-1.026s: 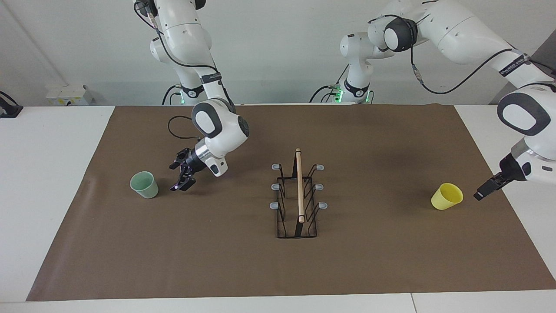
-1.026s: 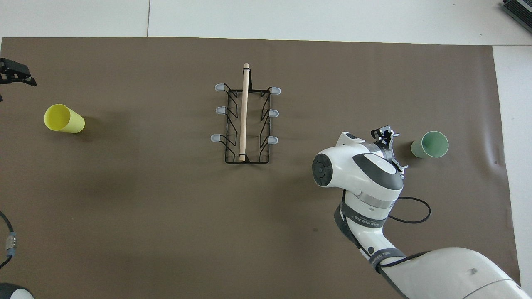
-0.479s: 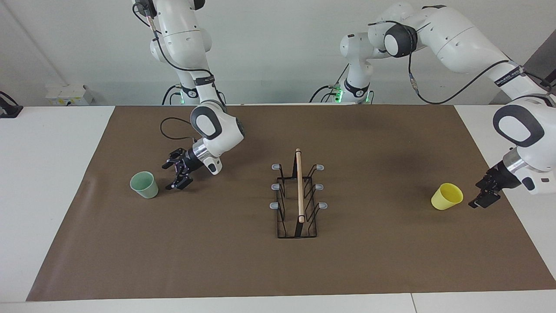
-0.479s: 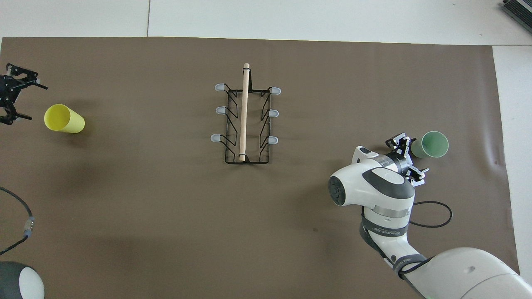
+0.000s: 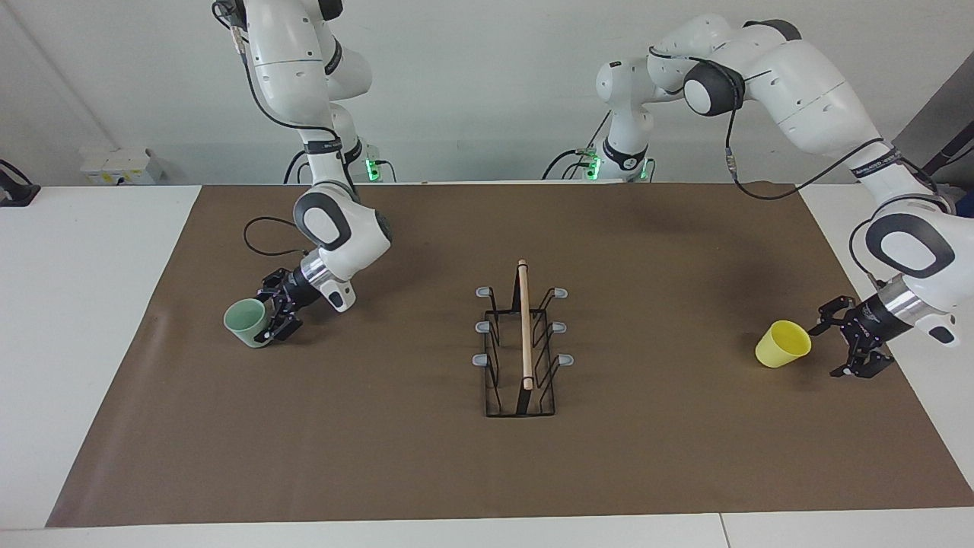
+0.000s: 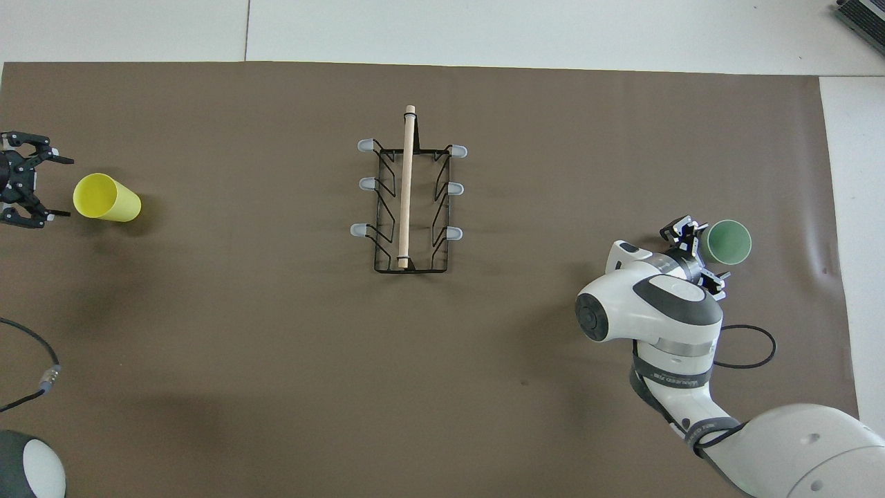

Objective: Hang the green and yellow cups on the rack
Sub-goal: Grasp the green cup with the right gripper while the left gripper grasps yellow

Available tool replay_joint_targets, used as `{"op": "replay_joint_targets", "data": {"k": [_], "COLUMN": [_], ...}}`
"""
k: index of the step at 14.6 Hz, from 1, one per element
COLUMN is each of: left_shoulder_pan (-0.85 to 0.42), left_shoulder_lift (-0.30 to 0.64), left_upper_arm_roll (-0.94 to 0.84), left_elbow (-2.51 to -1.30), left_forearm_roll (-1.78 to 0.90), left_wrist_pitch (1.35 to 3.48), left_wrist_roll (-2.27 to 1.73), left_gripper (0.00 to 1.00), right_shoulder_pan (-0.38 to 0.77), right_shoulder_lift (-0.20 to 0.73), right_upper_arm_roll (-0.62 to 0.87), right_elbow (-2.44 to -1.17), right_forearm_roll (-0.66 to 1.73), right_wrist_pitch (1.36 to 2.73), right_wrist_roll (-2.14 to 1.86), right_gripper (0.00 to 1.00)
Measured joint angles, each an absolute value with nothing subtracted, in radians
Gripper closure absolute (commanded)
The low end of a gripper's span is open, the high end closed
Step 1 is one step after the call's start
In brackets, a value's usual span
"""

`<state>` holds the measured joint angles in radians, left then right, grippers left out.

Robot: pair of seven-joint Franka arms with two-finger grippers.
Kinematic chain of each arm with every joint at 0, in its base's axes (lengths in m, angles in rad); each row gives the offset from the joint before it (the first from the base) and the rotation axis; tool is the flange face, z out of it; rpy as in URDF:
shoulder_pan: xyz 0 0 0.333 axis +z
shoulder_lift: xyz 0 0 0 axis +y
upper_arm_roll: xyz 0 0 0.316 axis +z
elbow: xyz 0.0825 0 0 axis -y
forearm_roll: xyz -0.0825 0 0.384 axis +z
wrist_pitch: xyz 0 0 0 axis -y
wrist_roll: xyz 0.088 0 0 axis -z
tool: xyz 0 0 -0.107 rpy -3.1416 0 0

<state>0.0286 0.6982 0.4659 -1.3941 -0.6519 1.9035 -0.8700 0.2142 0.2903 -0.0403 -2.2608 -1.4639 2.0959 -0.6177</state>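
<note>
I expect the yellow cup (image 6: pixel 107 198) to hang with its opening down and lean away from the rack's rod when I lower it over one of the rack's pale-tipped pegs (image 6: pixel 360 229), because the pegs slant outward.
The pale green cup (image 5: pixel 245 323) stands mouth up on the brown mat toward the right arm's end of the table. My right gripper (image 5: pixel 269 313) is low at it, open, one finger on each side of the cup's lower part (image 6: pixel 727 242). The yellow cup (image 5: pixel 784 344) stands at the left arm's end. My left gripper (image 5: pixel 825 352) is open just beside it and apart from it, also seen in the overhead view (image 6: pixel 59 187). The black wire rack (image 5: pixel 523 346) with its wooden rod stands mid-mat, its pegs bare.
A brown mat (image 5: pixel 654 464) covers most of the white table. A black cable (image 6: pixel 750 346) loops on the mat by the right arm's wrist. A white box (image 5: pixel 122 165) sits at the table edge nearest the robots.
The right gripper moved down and across to the green cup and now straddles it. The left gripper turned, came down beside the yellow cup and faces it. The green cup shifted slightly.
</note>
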Motion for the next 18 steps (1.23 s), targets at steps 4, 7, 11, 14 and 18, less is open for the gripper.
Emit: {"op": "replay_joint_targets", "data": {"k": [4,7,11,14,18], "left_shoulder_pan": [0.031,0.031,0.029,0.020,-0.050], "left_shoulder_lift": [0.645,0.605,0.561,0.535,0.525], "left_upper_arm_roll": [0.482,0.500,0.508,0.508,0.505], "left_elbow": [-1.524,-1.619,-1.750,-1.806,-1.857], "left_forearm_roll": [-0.773,-0.904,-1.050,-1.142,-1.228], "left_wrist_pitch": [1.912,1.913,1.950,1.961,2.087], "left_wrist_roll": [-0.927,-0.948,-0.958,-0.959,-0.966], "left_gripper": [0.00,0.00,0.00,0.00,0.00], "right_shoulder_pan": [0.170,0.164,0.167,0.168,0.186], "right_shoulder_lift": [0.290,0.290,0.284,0.253,0.223], "right_upper_arm_roll": [-0.041,-0.040,-0.033,-0.008,0.070], "right_elbow": [-2.269,-2.270,-2.251,-2.183,-2.042], "right_forearm_roll": [-1.532,-1.537,-1.475,-1.253,-0.954], "right_wrist_pitch": [2.138,2.149,2.149,2.141,1.986], "right_wrist_roll": [-0.599,-0.579,-0.553,-0.652,-0.708], "right_gripper": [1.00,1.00,1.00,1.00,1.00]}}
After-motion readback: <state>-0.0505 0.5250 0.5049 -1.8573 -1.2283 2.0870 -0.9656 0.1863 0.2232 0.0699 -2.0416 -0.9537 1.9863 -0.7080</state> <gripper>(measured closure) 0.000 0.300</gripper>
